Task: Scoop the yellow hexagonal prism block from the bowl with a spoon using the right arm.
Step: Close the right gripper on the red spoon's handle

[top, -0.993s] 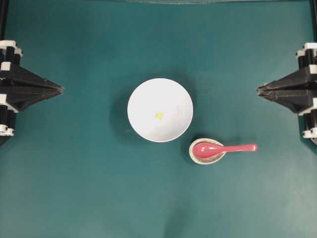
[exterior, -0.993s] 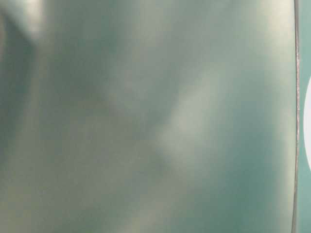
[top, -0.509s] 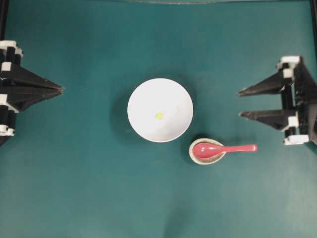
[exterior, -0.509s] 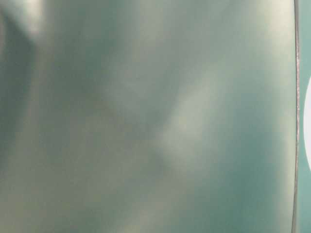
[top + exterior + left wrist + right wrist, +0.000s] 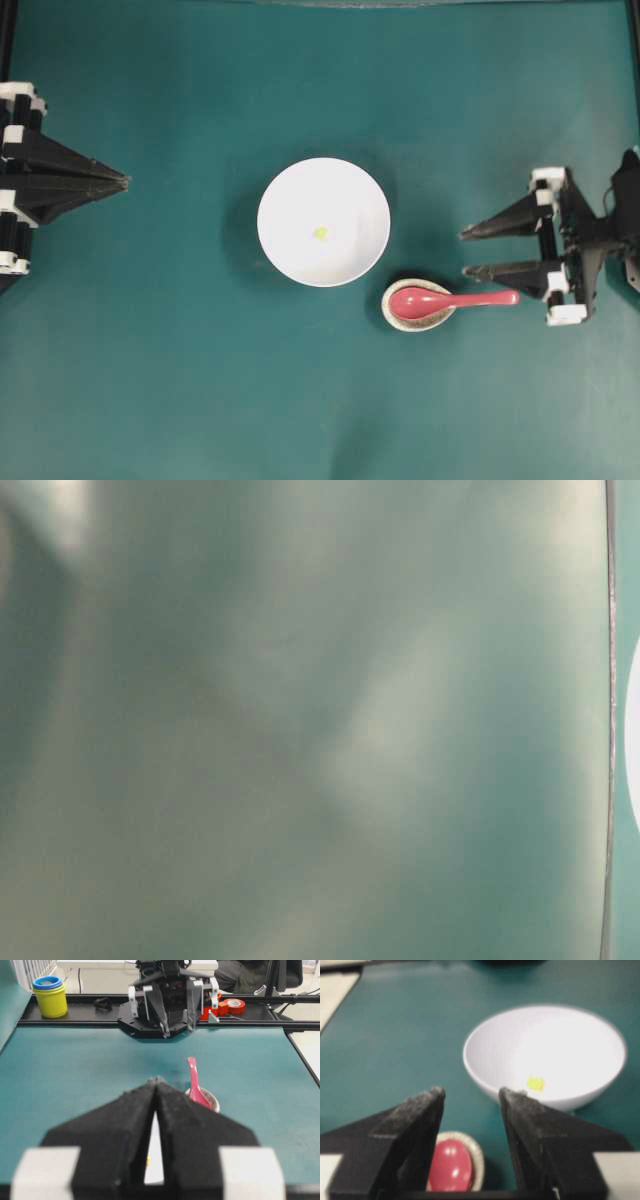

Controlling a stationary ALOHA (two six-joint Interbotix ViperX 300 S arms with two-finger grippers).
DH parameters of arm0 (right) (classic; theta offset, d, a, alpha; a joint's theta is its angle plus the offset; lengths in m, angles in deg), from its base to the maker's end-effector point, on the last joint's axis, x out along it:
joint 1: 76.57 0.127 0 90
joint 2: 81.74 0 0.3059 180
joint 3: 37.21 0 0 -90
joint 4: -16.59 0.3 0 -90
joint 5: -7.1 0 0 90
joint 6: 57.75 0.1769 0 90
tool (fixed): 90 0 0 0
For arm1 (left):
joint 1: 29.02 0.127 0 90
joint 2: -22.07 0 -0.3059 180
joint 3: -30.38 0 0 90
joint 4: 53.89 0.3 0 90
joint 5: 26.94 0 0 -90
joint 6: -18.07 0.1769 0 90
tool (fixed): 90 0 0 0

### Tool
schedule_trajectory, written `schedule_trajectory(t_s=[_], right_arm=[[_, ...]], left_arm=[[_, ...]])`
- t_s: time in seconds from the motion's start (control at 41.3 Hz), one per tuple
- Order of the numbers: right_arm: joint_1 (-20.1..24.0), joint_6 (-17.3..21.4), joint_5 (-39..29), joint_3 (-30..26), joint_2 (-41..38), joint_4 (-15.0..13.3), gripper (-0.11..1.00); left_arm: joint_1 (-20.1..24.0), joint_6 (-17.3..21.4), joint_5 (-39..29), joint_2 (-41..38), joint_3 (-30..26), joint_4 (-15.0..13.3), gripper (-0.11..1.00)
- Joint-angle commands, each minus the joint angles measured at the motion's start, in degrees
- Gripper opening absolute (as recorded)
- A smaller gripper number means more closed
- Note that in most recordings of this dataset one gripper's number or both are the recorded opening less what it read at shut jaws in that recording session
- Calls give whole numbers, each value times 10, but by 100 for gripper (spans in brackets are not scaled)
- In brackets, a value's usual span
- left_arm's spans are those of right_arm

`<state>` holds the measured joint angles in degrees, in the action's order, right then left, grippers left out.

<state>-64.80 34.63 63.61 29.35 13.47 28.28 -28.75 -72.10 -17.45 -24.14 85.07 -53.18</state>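
The spoon's handle juts clear (image 5: 468,300) of the speckled dish and is parallel to my open fingers, so my right gripper should keep going down until its fingers are on both sides of the handle (image 5: 495,298).
The white bowl (image 5: 300,190) stands mid-table with the tiny yellow hexagonal prism block (image 5: 320,233) lying inside it. The pinkish-red spoon (image 5: 455,299) rests with its scoop in a small speckled dish (image 5: 389,312), handle pointing right. My right gripper (image 5: 464,253) is open and empty, its fingers just behind the spoon's handle and pointing at the bowl. In the right wrist view the gripper (image 5: 472,1092) frames the bowl (image 5: 485,1067), the block (image 5: 535,1083) and the spoon's scoop (image 5: 450,1165). My left gripper (image 5: 125,181) stays shut at the left edge (image 5: 156,1080).
Stacked yellow and blue cups (image 5: 50,995) and red tape rolls (image 5: 232,1006) sit on the black ledge behind the right arm's base. The table-level view is a teal blur with a sliver of the bowl (image 5: 633,740) at its right edge.
My right gripper has opened wide and moved left and down in the overhead view, toward the end of the spoon's handle. The left arm, bowl, block and spoon have not moved.
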Motion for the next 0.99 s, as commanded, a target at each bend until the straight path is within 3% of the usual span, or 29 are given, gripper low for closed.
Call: schedule_trajectory(t_s=[0.0,0.267,0.46,0.63,0.969], right_arm=[[28,-1,54,-3,-49,30,55],[107,-1,156,-17,-199,96,55],[151,10,175,-20,-252,133,55],[170,31,171,-20,-278,138,55],[173,33,145,-12,-285,141,55]], left_arm=[[1,0,2,-5,-11,1,5],[1,3,2,-5,-11,2,5],[0,4,2,-4,-11,2,5],[0,4,2,-4,-11,2,5],[1,4,6,-4,-11,2,5]])
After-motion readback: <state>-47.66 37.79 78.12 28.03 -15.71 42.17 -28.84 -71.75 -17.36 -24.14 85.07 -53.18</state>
